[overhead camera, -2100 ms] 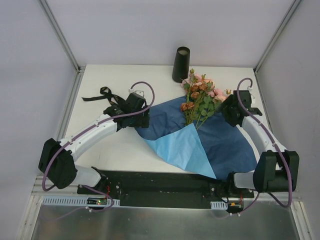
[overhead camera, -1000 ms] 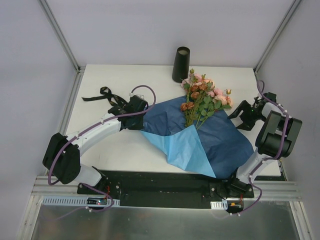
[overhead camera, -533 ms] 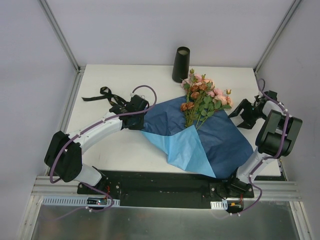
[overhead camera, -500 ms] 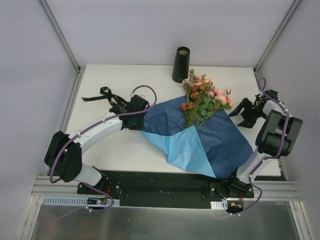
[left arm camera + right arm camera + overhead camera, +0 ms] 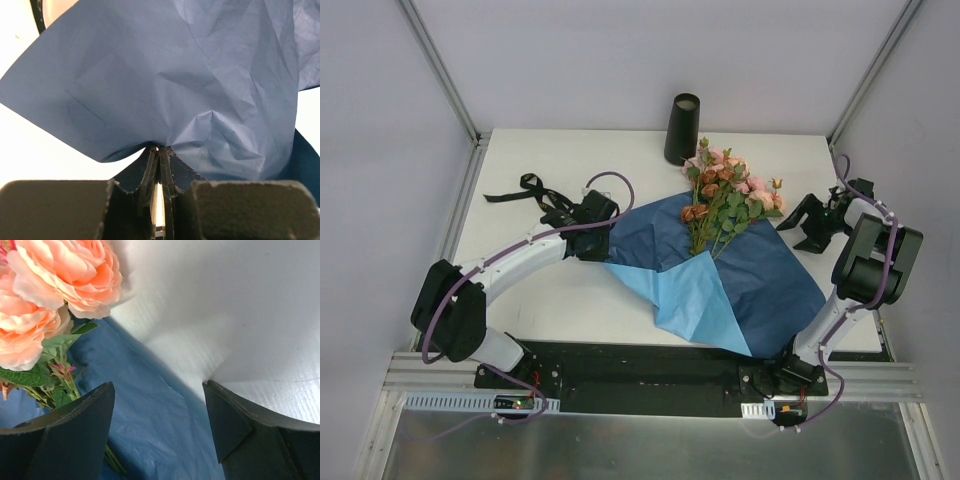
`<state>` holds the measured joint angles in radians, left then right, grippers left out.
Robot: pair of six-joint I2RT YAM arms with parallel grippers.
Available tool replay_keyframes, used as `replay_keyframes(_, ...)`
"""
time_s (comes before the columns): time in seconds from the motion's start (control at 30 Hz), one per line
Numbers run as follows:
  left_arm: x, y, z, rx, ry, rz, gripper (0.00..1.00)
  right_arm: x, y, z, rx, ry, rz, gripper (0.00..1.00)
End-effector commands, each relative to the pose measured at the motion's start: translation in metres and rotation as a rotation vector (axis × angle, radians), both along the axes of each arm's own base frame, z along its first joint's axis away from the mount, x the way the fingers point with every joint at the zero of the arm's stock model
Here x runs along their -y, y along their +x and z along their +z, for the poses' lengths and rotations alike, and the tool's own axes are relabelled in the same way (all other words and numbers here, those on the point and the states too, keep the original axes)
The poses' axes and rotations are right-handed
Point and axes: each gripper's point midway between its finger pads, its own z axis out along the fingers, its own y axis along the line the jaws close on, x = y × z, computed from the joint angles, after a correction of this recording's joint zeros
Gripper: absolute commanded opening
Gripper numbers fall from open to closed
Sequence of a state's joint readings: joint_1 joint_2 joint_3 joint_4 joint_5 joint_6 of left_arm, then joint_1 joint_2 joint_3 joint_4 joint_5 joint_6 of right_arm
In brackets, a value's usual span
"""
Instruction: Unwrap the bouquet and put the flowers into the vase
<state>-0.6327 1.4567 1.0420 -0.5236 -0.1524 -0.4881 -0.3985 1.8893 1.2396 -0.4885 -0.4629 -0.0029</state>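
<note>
The lighter blue fold [image 5: 688,298] lies over the lower ends of the stems, so the robot's right gripper should close its fingers and push the fold open with them before it lifts the flowers.
The bouquet lies undone: the flowers [image 5: 725,195], pink, peach and rust roses on green stems, rest on the spread blue paper [image 5: 760,275]. In the right wrist view peach roses [image 5: 55,285] fill the upper left. The black vase [image 5: 682,128] stands upright behind them at the table's back. My left gripper [image 5: 603,238] is at the paper's left corner; in its wrist view the left gripper [image 5: 159,150] is shut on the blue paper [image 5: 165,75]. My right gripper [image 5: 800,225] stands open just right of the blooms, and in its wrist view the right gripper [image 5: 157,390] is over the paper's edge with nothing between its fingers.
The black ribbon [image 5: 520,190] lies loose on the white table [image 5: 570,150] left of the left gripper. A lighter blue fold of the paper [image 5: 685,295] points toward the near edge. Frame posts and grey walls close in both sides.
The right arm swung off the paper to the right side, and its open gripper has dropped lower toward the table. The left gripper keeps hold of the paper corner, hardly moving.
</note>
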Motion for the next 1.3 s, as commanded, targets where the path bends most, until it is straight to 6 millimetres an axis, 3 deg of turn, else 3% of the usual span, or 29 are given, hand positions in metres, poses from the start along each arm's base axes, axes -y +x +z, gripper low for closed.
replay_keyframes(0.0, 0.007, 0.003, 0.003, -0.023, -0.041, 0.013, 0.07, -0.014, -0.007, -0.001, -0.018, 0.054, 0.051, 0.79)
replay_keyframes(0.13, 0.004, 0.006, 0.004, -0.006, -0.027, 0.029, 0.07, -0.028, -0.015, 0.000, -0.038, 0.127, 0.068, 0.75)
replay_keyframes(0.43, 0.009, 0.012, -0.004, -0.009, -0.031, 0.028, 0.06, -0.022, -0.016, 0.007, -0.051, 0.093, 0.052, 0.63)
replay_keyframes(0.73, 0.010, 0.017, -0.008, 0.002, -0.028, 0.044, 0.05, -0.015, -0.010, -0.002, -0.040, 0.099, -0.019, 0.34)
replay_keyframes(0.93, 0.006, 0.025, -0.011, 0.016, 0.015, 0.053, 0.05, 0.010, -0.008, -0.006, -0.030, 0.009, -0.132, 0.00)
replay_keyframes(1.03, -0.009, 0.030, -0.009, 0.044, 0.073, 0.108, 0.04, 0.021, -0.009, -0.004, -0.035, -0.049, -0.182, 0.00)
replay_keyframes(1.17, -0.028, 0.029, -0.008, 0.052, 0.112, 0.158, 0.13, 0.023, -0.006, 0.009, -0.012, -0.051, -0.239, 0.01)
replay_keyframes(1.27, -0.040, 0.027, -0.011, 0.042, 0.151, 0.195, 0.26, 0.022, -0.005, 0.026, 0.013, -0.064, -0.271, 0.17)
